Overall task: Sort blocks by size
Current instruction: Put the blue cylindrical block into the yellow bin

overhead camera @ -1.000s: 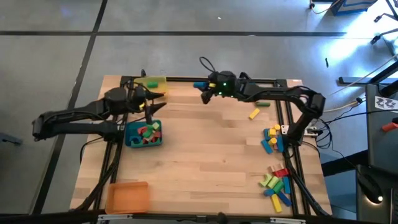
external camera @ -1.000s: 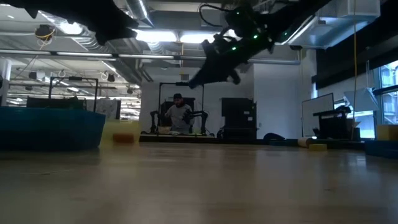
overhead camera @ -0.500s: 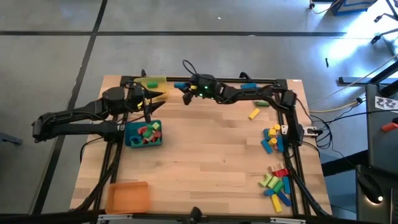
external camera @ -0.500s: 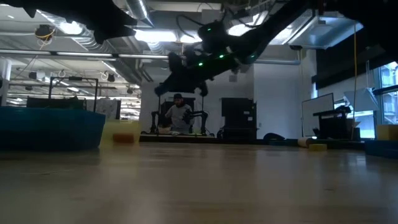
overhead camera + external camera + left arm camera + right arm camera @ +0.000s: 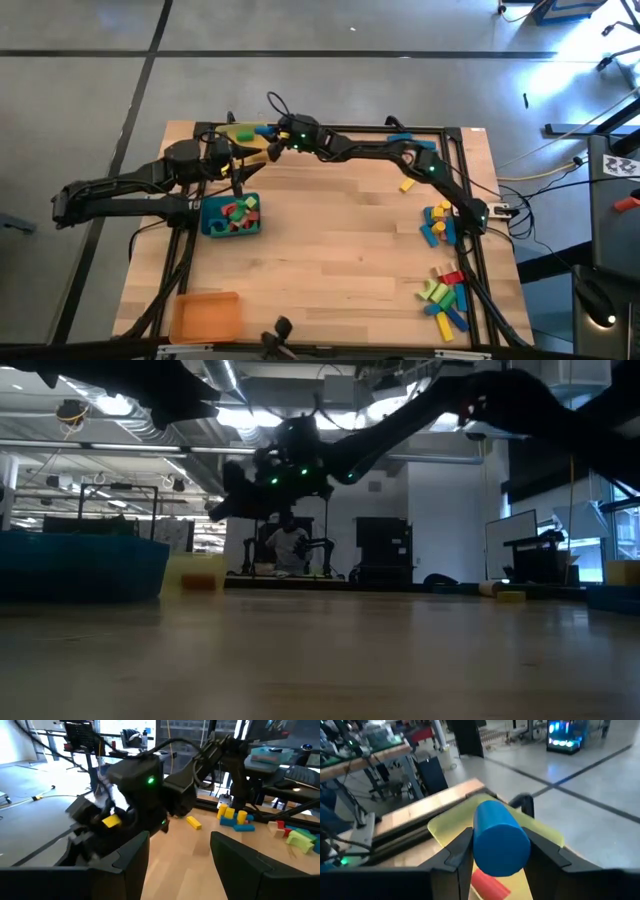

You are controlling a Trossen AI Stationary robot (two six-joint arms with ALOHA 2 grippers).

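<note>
I should keep lowering my right gripper until it nears the tray's rim, then release, as the blue cylinder's loose end (image 5: 263, 130) hangs over the yellow tray's open top (image 5: 254, 142).
My right gripper (image 5: 268, 133) reaches across the far edge to the table's far left and is shut on a blue cylinder block (image 5: 500, 837), above the yellow tray (image 5: 540, 832). A red block (image 5: 490, 882) lies in that tray. My left gripper (image 5: 245, 168) is open and empty, just beyond the far edge of the blue tray (image 5: 210, 228), which holds several red, green and pink blocks. Its two fingers (image 5: 132, 862) frame bare tabletop. More blocks (image 5: 438, 224) lie along the table's right side. My right gripper pinches the blue cylinder's curved sides (image 5: 477, 840) between its two fingers, one finger on each side. It comes slanting from the table's right. The cylinder is lifted clear, over the yellow tray.
An orange tray (image 5: 205, 316) stands at the near left corner. A second heap of blocks (image 5: 445, 298) lies at the near right, and a single yellow block (image 5: 408, 184) at the far right. The right arm spans the table's far edge. A person sits in the room beyond (image 5: 290, 550).
My right gripper has travelled along the far edge toward the table's left, carrying the blue cylinder clear of the table, and now stands over the yellow tray.
</note>
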